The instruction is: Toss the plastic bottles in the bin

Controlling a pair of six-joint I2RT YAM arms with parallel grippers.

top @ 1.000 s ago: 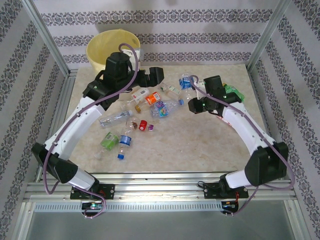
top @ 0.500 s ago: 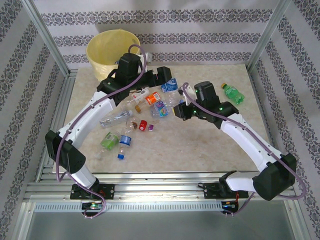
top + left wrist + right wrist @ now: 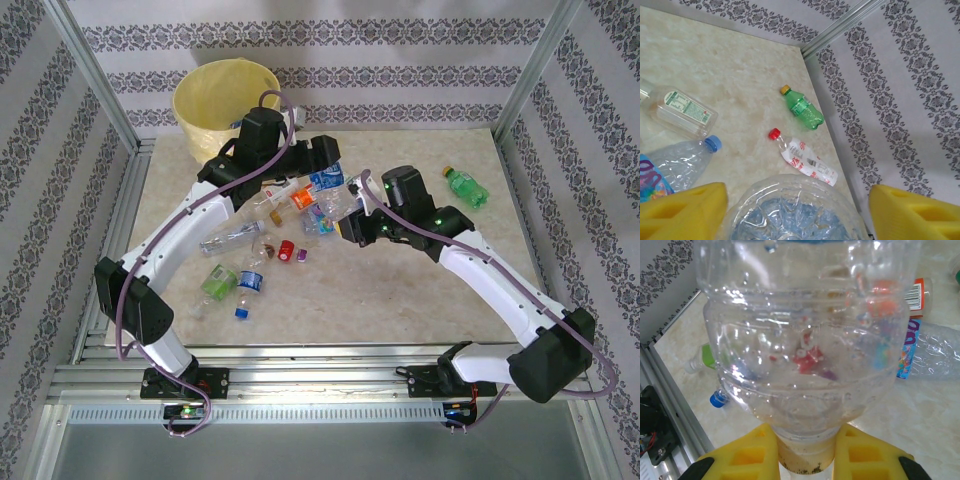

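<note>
Next, my left gripper takes the bottle's base [image 3: 796, 216] and carries the bottle to the bin, because my right gripper is holding the bottle's neck [image 3: 807, 451] far from the bin.
My right gripper [image 3: 352, 220] [image 3: 805, 455] is shut on the neck of a clear plastic bottle with a blue label [image 3: 327, 181] [image 3: 805, 330], held above the table. The bottle's base [image 3: 790, 212] sits between the yellow fingers [image 3: 680, 210] of my left gripper [image 3: 325, 165] [image 3: 797, 212]. The left finger touches it and a narrow gap shows at the right finger. More plastic bottles [image 3: 270, 215] lie scattered under and left of the grippers. The bin [image 3: 215, 95], cream with a yellow bag, stands at the back left behind my left arm.
A green bottle [image 3: 465, 187] [image 3: 802, 107] lies near the table's right edge, and a red-capped one [image 3: 805, 157] nearer. A green-labelled bottle [image 3: 215, 282] and a blue-capped bottle [image 3: 250, 285] lie towards the front left. Metal frame posts [image 3: 100, 80] and patterned walls enclose the table.
My right gripper has carried the blue-labelled bottle leftwards to the left gripper. My left arm swung right from the bin side, and its jaws have narrowed around the bottle's base.
</note>
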